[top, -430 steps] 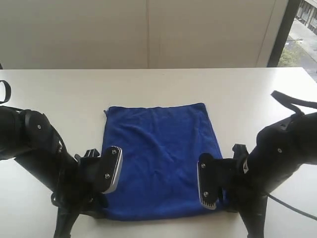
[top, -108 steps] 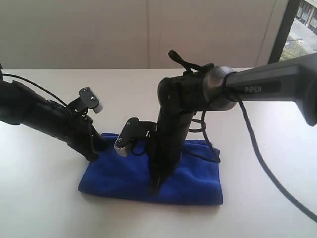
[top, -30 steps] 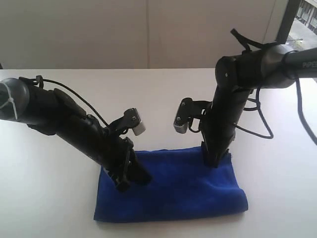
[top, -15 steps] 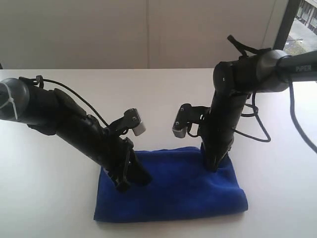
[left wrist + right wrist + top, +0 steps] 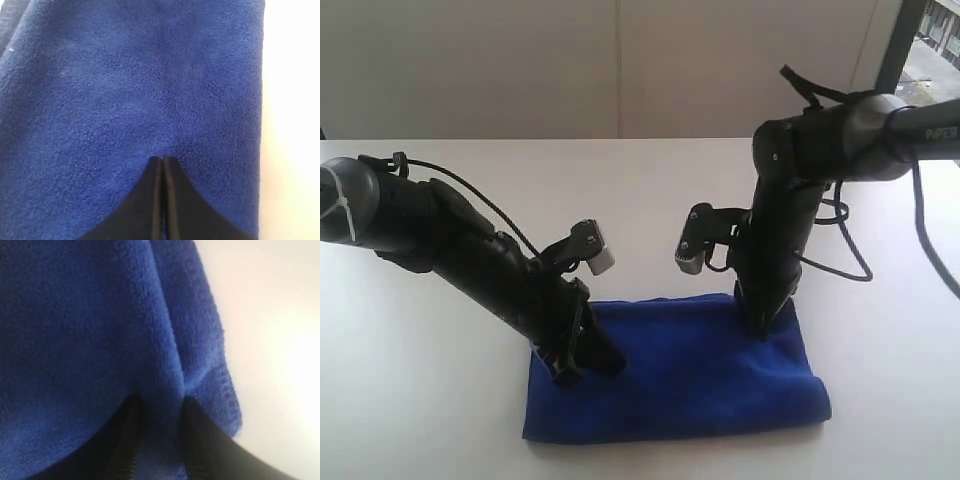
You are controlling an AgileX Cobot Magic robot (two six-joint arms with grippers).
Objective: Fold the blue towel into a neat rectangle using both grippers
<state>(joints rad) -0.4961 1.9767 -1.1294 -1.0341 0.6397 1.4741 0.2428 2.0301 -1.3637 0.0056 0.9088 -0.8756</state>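
The blue towel's bottom layer (image 5: pixel 216 390) shows beyond its top layer, so the robot's right gripper should open and grip the top layer's edge (image 5: pixel 178 380) nearer to the towel's corner.
The blue towel (image 5: pixel 690 375) lies folded into a wide band near the table's front edge. My left gripper (image 5: pixel 565 378) presses its shut tips down on the towel's left part; in the left wrist view the jaws (image 5: pixel 163 159) meet with no cloth between them on the blue towel (image 5: pixel 150 90). My right gripper (image 5: pixel 763 330) stands nearly upright at the towel's far right corner. In the right wrist view a ridge of the blue towel (image 5: pixel 90 330) lies between the parted right gripper (image 5: pixel 160 405) jaws, close to the towel's edge.
The white table (image 5: pixel 640 190) stretches behind the towel to a pale wall. A dark window frame (image 5: pixel 890 45) is at the far right. A loose black cable (image 5: pixel 840 250) hangs from the right arm above the table.
The right gripper has shifted a little to the right with its jaws parted at the towel's corner, and the whole towel has slid slightly rightward. The left arm has hardly moved.
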